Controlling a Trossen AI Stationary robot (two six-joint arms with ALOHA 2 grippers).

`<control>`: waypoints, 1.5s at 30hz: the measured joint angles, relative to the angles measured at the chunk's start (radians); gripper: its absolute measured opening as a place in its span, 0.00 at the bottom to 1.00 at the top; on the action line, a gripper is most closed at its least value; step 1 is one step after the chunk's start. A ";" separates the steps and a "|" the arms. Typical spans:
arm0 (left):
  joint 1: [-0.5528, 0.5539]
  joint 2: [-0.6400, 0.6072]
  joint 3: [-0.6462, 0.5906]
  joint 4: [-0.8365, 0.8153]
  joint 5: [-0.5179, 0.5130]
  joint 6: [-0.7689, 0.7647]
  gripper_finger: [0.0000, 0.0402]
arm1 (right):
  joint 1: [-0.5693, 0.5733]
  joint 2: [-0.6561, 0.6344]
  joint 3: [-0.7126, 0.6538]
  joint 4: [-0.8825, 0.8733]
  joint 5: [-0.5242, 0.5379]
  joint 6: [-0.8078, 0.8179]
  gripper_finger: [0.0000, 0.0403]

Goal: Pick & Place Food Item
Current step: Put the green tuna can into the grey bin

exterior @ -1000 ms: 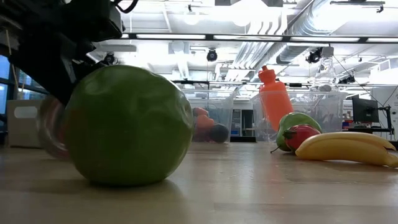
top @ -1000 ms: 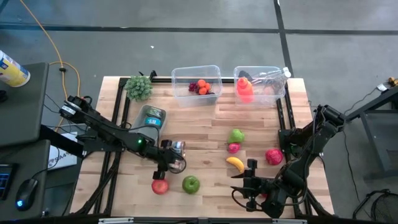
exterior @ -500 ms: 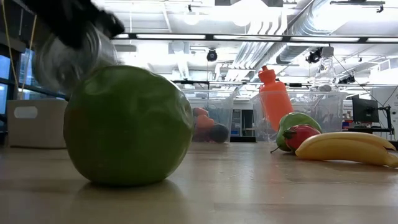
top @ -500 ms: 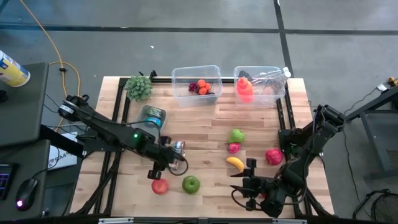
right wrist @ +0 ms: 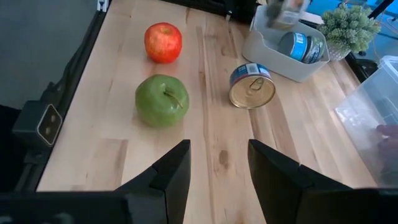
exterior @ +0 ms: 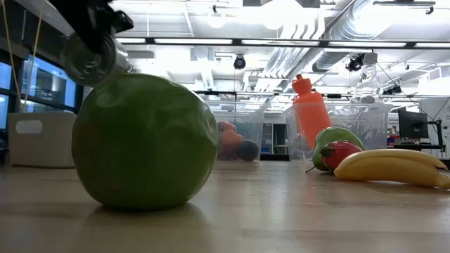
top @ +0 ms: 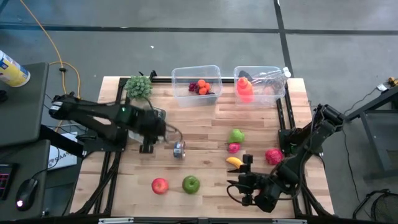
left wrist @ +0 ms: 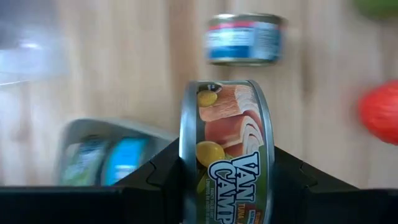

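The tuna can (exterior: 91, 60) is above the grey bin's rim and there is open room (right wrist: 268, 38) beside the bin's cans, so the robot's left gripper should next go into that room and let go.
My left gripper (top: 158, 127) is shut on a tuna can (left wrist: 227, 155) with a green and pink label, held in the air beside the grey bin (left wrist: 106, 155) at the table's left. The can also shows high up in the low view (exterior: 91, 53). The bin holds other cans. A second can (top: 179, 149) lies on its side on the table. A red apple (top: 160, 185) and a green apple (top: 191, 183) rest near the near edge. My right gripper (top: 241, 186) is open and empty near the near right, beside the banana (top: 234, 162). My left gripper pinches the tuna can between its two fingers (left wrist: 158, 177), one on each flat end (left wrist: 186, 155), so the labelled side wall faces the wrist camera. The can stands on edge in the hold, lifted clear of the table and the bin.
Two clear tubs stand at the far edge, one (top: 196, 85) with small fruit, one (top: 260, 84) with an orange bottle. A green plant (top: 138, 86) sits far left. A pear (top: 237, 135), a small red fruit (top: 233, 147) and a red fruit (top: 273, 155) lie at the right.
My left gripper has risen from beside the red apple and gone toward the table's far left, to the grey bin, carrying the tuna can lifted clear. The second can has stayed on the table.
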 joint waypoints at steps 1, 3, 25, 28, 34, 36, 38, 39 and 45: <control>0.026 -0.013 -0.002 0.000 0.000 0.021 0.38 | -0.002 0.000 0.000 0.000 -0.008 -0.001 0.37; 0.081 -0.037 -0.009 0.004 0.027 0.061 0.38 | -0.007 0.000 0.000 0.000 -0.018 -0.001 0.37; 0.376 -0.137 -0.257 0.033 0.136 0.144 0.38 | -0.008 0.000 0.000 -0.001 -0.018 -0.002 0.37; 0.376 -0.137 -0.285 0.064 0.180 0.162 0.38 | -0.008 0.000 0.000 -0.001 -0.018 -0.002 0.37; 0.397 -0.137 -0.324 0.084 0.180 0.164 0.38 | -0.008 0.000 0.000 -0.001 -0.018 -0.002 0.37; 0.409 -0.137 -0.338 0.089 0.180 0.164 0.38 | -0.008 0.000 0.000 -0.001 -0.018 -0.002 0.37; 0.418 -0.137 -0.352 0.100 0.181 0.167 0.38 | -0.008 0.000 0.000 -0.001 -0.018 -0.002 0.37; 0.422 -0.137 -0.358 0.107 0.181 0.173 0.38 | -0.008 0.000 0.000 -0.001 -0.018 -0.002 0.37; 0.443 -0.136 -0.382 0.148 0.181 0.197 0.38 | -0.008 0.000 0.000 -0.001 -0.018 -0.002 0.37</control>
